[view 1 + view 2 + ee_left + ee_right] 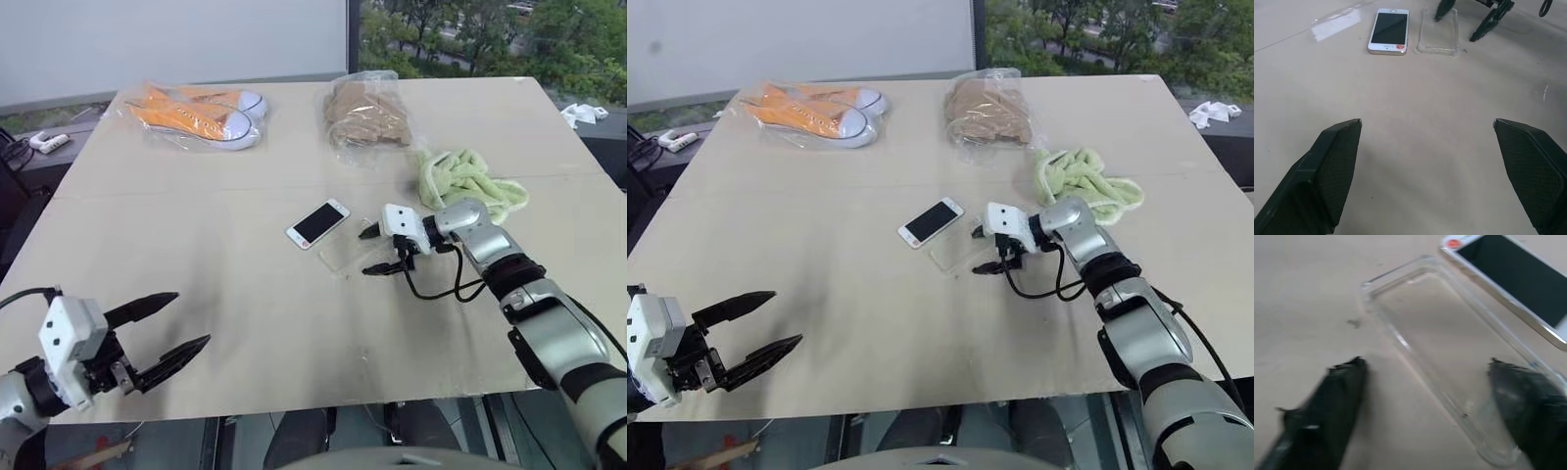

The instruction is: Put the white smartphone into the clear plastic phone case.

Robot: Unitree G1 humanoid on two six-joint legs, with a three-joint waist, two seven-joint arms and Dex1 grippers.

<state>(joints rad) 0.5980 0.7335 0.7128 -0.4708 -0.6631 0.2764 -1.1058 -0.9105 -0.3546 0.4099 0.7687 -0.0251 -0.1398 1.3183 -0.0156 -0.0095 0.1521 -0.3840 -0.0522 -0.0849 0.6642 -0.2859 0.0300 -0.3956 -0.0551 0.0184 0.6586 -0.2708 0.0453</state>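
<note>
The clear phone case (345, 257) is lying crooked next to the white smartphone, so the robot's right gripper should pull the case straight into the open space nearer the table's front edge (380, 302).
The white smartphone (317, 223) lies screen up near the middle of the table (245, 294). Right beside it, on the side nearer my right arm, the clear plastic phone case (345, 257) lies flat and empty. My right gripper (368, 253) is open at the case's end, low over the table. In the right wrist view one of its fingers (1342, 382) is on bare table beside the case (1449, 347) and the other is over its far rim, with the phone (1518, 284) just beyond. My left gripper (192, 318) hangs open and empty near the table's front left edge.
At the back of the table lie orange sneakers in a clear bag (196, 113) and a brown item in another bag (365, 113). A green cloth (470, 181) sits just behind my right forearm. The table's front edge runs close below my left gripper.
</note>
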